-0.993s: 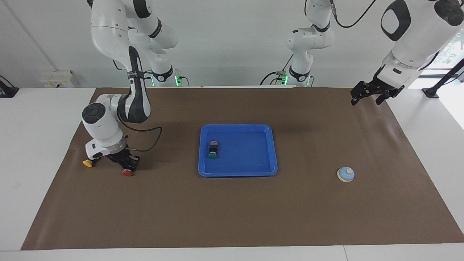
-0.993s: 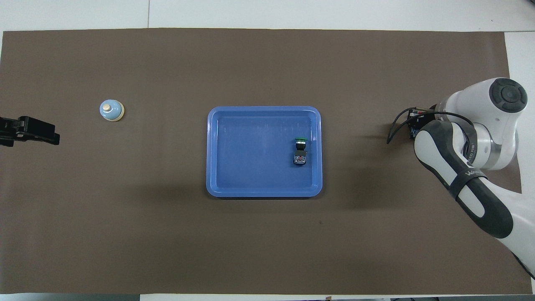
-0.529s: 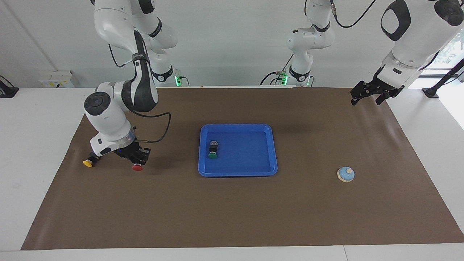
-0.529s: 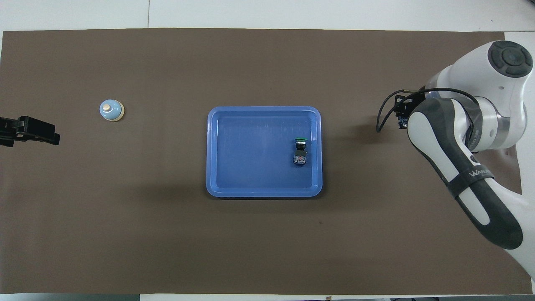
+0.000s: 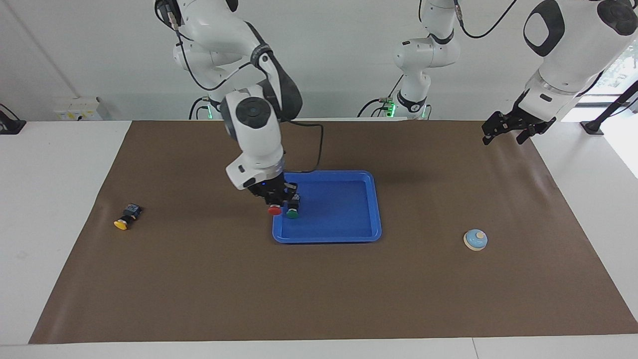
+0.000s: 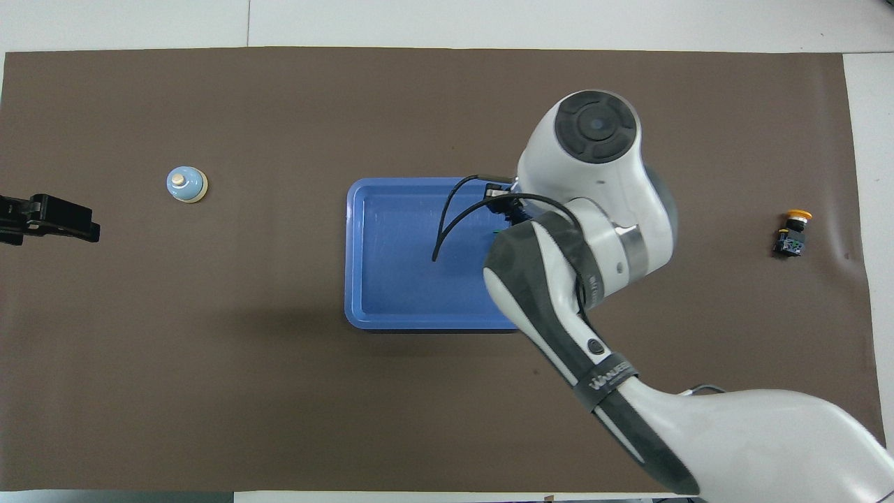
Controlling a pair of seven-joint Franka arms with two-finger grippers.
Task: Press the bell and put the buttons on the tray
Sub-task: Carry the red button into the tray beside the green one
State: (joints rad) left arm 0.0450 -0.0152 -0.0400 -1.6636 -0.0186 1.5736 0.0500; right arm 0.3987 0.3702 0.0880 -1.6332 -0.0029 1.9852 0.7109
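My right gripper should keep moving the red button inward until it rests on the open part of the tray's bottom there, because the tray's middle point(image 5: 324, 204) is free past the green button point(image 5: 292, 213).
My right gripper point(image 5: 275, 203) is shut on the red button point(image 5: 274, 210) and holds it just above the blue tray point(image 5: 349, 235), over the tray's edge toward the right arm's end. The green button point(image 5: 292, 214) lies in the tray beside it. The yellow button point(image 5: 121, 224) lies on the mat toward the right arm's end, and also shows in the overhead view point(image 6: 792, 233). The light-blue bell point(image 5: 475, 240) stands on the mat toward the left arm's end. My left gripper point(image 5: 504, 134) is open and waits in the air over the middle part of the mat's edge at that end.
A brown mat point(image 5: 319, 299) covers the table. In the overhead view my right arm point(image 6: 594, 230) covers the red and green buttons and part of the tray point(image 6: 356, 279). The bell point(image 6: 186, 184) shows there beside my left gripper point(image 6: 49, 218).
My right gripper has lifted the red button off the mat and carried it from beside the yellow button to over the tray. The left arm has not moved.
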